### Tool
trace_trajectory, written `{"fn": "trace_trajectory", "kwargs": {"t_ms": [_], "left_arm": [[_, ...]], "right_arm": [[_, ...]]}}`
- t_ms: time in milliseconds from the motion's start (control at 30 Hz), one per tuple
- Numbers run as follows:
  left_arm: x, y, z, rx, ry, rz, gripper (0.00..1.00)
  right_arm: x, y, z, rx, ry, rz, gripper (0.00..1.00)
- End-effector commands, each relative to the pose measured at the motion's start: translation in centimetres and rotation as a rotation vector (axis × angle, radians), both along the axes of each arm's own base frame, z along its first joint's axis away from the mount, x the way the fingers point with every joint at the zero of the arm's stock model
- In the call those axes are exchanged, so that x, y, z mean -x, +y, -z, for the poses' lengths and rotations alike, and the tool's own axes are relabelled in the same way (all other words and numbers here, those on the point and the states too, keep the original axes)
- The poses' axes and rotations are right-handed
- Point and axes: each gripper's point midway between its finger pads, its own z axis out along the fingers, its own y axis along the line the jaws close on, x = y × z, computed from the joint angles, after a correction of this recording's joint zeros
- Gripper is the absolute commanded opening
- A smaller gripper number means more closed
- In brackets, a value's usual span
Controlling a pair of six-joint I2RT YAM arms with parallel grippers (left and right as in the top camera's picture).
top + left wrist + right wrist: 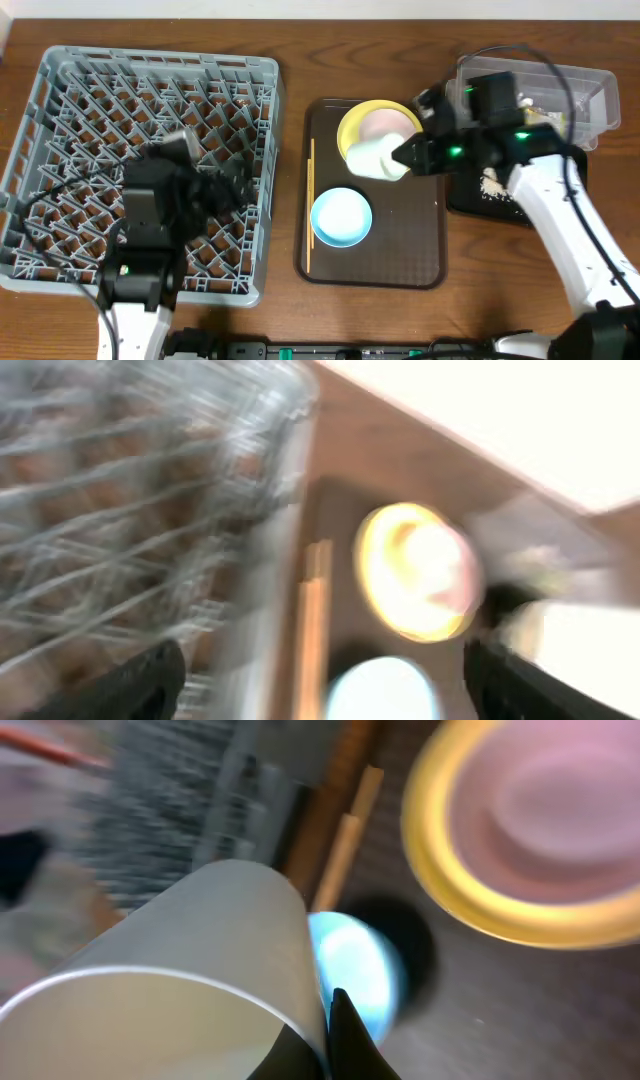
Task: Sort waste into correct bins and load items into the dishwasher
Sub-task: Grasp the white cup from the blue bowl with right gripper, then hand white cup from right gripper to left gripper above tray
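Observation:
The white cup's rim (396, 160) is in my right gripper across the brown tray from the grey dish rack, so my left gripper should grab the cup's loose end (357, 160).
My right gripper (405, 155) (330, 1020) is shut on the rim of a white cup (375, 158) (200, 950), held tilted above the brown tray beside the yellow plate (350, 125) (520, 830). The light blue bowl (341, 217) (350, 960) and wooden chopsticks (310, 200) (345, 840) lie on that tray. My left gripper (235, 185) (325, 680) is open and empty over the right part of the grey dish rack (140, 100) (120, 490). The left wrist view is blurred; it shows the plate (415, 570), blue bowl (385, 690) and chopsticks (312, 620).
The brown serving tray (400, 250) lies between the rack and the bins. A clear tub (590, 85) stands at the back right. In front of it is a black tray (470, 205) with pale rice crumbs (490, 185). Cables run over the tub.

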Motion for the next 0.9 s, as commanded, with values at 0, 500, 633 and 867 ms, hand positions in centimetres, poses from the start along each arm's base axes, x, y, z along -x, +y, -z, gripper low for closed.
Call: {"fn": "trace_trajectory", "kwargs": {"t_ms": [0,500,633,867], "left_arm": [[-0.6,-4.8,-1.6,0.315,0.056,0.164,0.91],[2.5,-11.7,-7.5,0.730,0.081,0.905,0.89],[2.9,-11.8,-7.7,0.741,0.100,0.923,0.89],[3.8,-13.4,-7.7,0.749,0.134,0.959,0.88]], "right_arm": [[2.2,2.6,-3.9,-0.282,-0.007,-0.185,0.01],[4.5,4.2,-10.7,-0.646,-0.128,-0.432,0.01],[4.8,4.2,-11.4,-0.678,-0.148,-0.462,0.01],[4.9,4.5,-11.4,-0.677,-0.152,-0.472,0.01]]}}
